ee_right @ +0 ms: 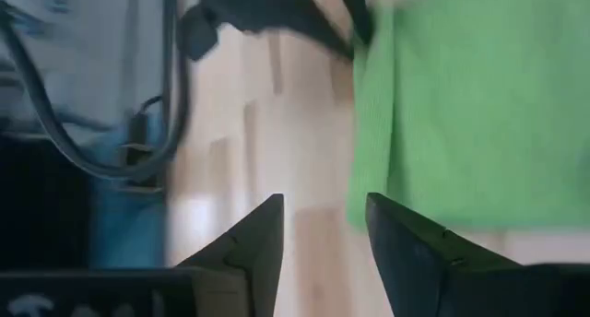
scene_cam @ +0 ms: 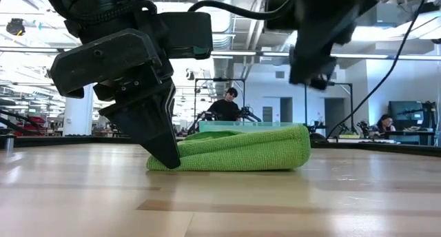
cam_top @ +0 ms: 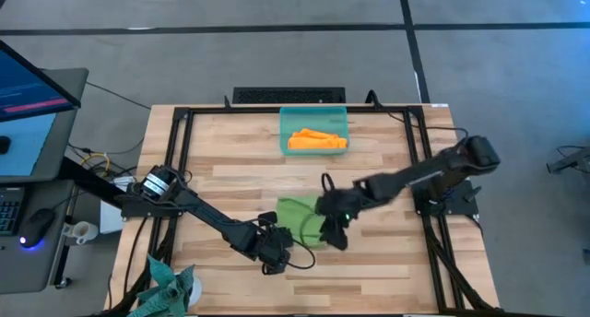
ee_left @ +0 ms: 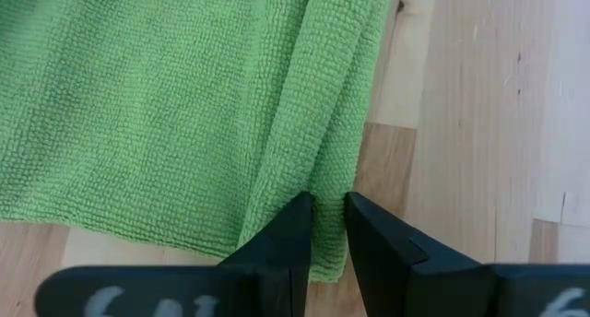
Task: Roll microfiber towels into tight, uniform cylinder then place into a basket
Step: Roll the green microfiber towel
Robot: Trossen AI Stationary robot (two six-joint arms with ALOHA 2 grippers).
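Observation:
My right gripper should pinch that end (ee_right: 369,193) down before rolling, because the green towel's near fold is taller at its loose end (scene_cam: 296,146) than at my left gripper.
The lime green towel (cam_top: 300,220) lies folded in several layers on the wooden table near its middle; it also shows in the low view (scene_cam: 241,151). The orange towel (cam_top: 316,140) lies bunched inside the teal basket (cam_top: 288,119) at the far middle. My left gripper (cam_top: 275,252) is at the green towel's near left end, shut on a fold of it. My right gripper (cam_top: 334,236) is open and empty, raised above the towel's right side (scene_cam: 313,54); the towel's edge (ee_right: 369,197) shows just beyond its fingers. My left gripper pinches a raised fold (ee_left: 329,202) of the green towel between its two fingers, at the towel's near edge. The fingers (scene_cam: 164,151) point down, slanting, with their tips at table height. The towel lies on the table, slack.
A dark teal-grey cloth (cam_top: 171,289) lies at the table's near left corner. A black frame (cam_top: 184,170) runs along the table's edges. A monitor and a mouse stand off the table's left side. People sit in the room behind (scene_cam: 227,106).

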